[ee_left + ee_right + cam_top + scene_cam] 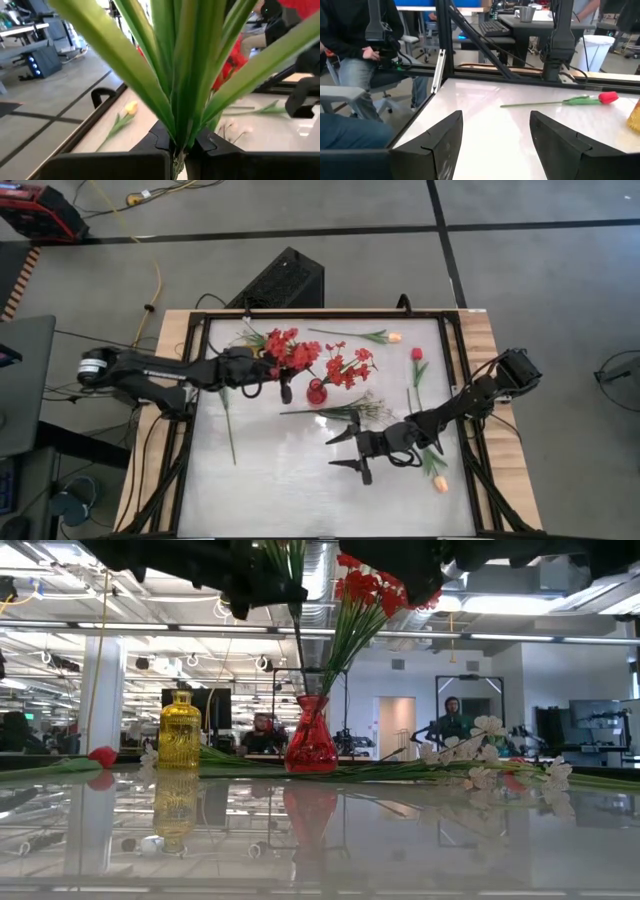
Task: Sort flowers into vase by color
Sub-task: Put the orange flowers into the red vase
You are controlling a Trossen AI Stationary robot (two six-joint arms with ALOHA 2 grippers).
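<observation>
A large part of the held red cluster's stem (299, 645) is still above the red vase's opening (312, 697), so my left gripper should lower it further in before it opens and moves back.
My left gripper (266, 370) is shut on a bushy red cluster (283, 348), held just left of the red vase (316, 393). That vase holds more red flowers (347, 366). In the low view the held stem (298, 640) hangs over the red vase (311, 740), and a yellow bottle vase (180, 730) stands to its left. My right gripper (350, 452) is open and empty over the table's near middle, next to white sprays (358, 410) lying flat. It also shows open in the right wrist view (495, 145). My left gripper pinches the red cluster's green stem (176, 142) between its two fingers, just below where the long leaves fan out. The fingers come level from the table's left and lie across the stem. The flower stands upright, lifted clear; whether its lower end (302, 668) reaches the vase mouth, I cannot tell.
A red tulip (416, 354) and a peach tulip (393, 337) lie at the far right, and another peach tulip (440, 483) lies near the right arm. One more red tulip (607, 97) lies on the left part of the table. A black frame (190, 380) rims the table. People sit beyond it.
</observation>
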